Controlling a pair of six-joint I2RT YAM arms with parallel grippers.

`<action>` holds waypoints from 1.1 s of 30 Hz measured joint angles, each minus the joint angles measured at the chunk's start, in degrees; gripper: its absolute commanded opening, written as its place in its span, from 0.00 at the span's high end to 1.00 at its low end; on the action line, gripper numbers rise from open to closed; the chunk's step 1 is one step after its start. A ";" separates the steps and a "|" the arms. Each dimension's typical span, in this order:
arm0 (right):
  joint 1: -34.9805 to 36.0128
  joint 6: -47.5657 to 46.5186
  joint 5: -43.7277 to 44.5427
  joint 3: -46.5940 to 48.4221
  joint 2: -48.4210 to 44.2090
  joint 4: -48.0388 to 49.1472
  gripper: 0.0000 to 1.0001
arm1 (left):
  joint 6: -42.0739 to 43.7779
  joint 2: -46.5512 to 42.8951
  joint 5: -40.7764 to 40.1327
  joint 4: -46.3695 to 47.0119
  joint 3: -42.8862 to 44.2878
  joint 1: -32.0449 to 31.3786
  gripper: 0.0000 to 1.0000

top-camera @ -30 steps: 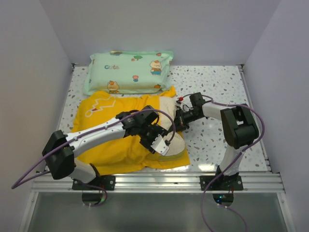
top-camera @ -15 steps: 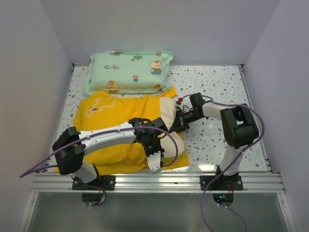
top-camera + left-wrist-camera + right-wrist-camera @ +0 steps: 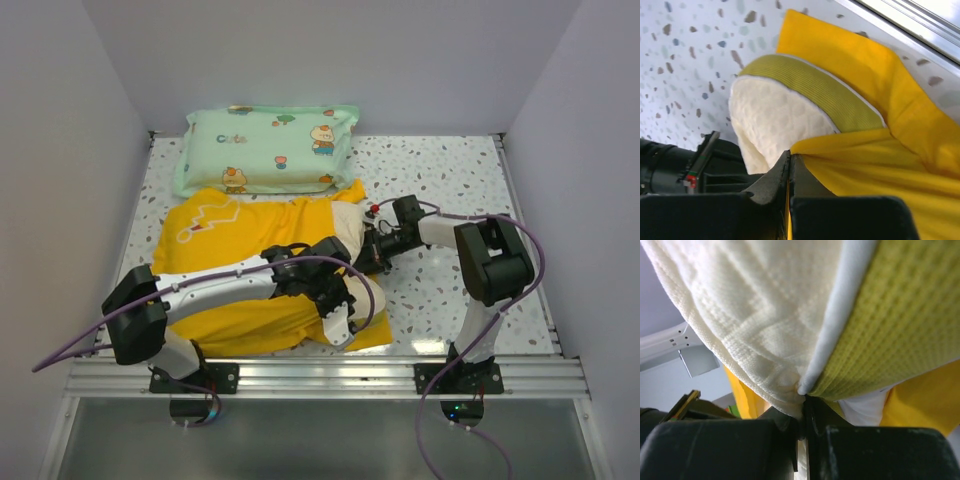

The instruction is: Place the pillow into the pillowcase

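Observation:
The seam of the pillow (image 3: 802,385) sticking out of the pillowcase is held in my right gripper, so next my right gripper opens and grabs the middle of the pillowcase's open edge.
The yellow pillowcase (image 3: 215,235) lies flat on the left of the table, with the cream pillow (image 3: 345,222) sticking out of its right end. My left gripper (image 3: 345,322) is at the near right corner, shut on the pillowcase's upper edge. In the left wrist view its fingertips (image 3: 790,157) pinch the yellow pillowcase (image 3: 880,165) fabric just below the pillow (image 3: 767,117) and its olive-yellow band (image 3: 825,90). My right gripper (image 3: 373,245) is shut on the pillow's right edge. The right wrist view shows its jaws (image 3: 804,400) clamping the seam of the textured pillow (image 3: 750,310).
A mint-green cartoon-print pillow (image 3: 268,148) lies along the back wall, just behind the pillowcase. White walls close the table on three sides. An aluminium rail (image 3: 320,375) runs along the near edge. Speckled tabletop (image 3: 450,170) shows on the right.
My left gripper moved from above the pillow's near corner toward the table's near edge and closed on the pillowcase edge, bunching the fabric. The right arm has stayed put.

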 measured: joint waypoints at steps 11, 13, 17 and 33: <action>0.37 15.52 1.22 -3.65 -0.04 14.08 1.00 | -11.43 2.23 1.36 18.60 -1.22 -1.33 1.00; 0.63 16.65 1.84 -3.63 -0.07 14.99 1.00 | -11.28 2.19 1.73 18.53 -1.88 -1.33 0.92; 1.33 15.82 3.37 -3.58 -0.70 13.81 1.00 | -11.34 1.44 2.23 16.17 -3.56 -1.33 0.45; -11.89 -9.53 11.45 5.53 -10.88 -13.53 0.46 | -52.57 0.22 1.81 14.16 7.15 5.95 0.13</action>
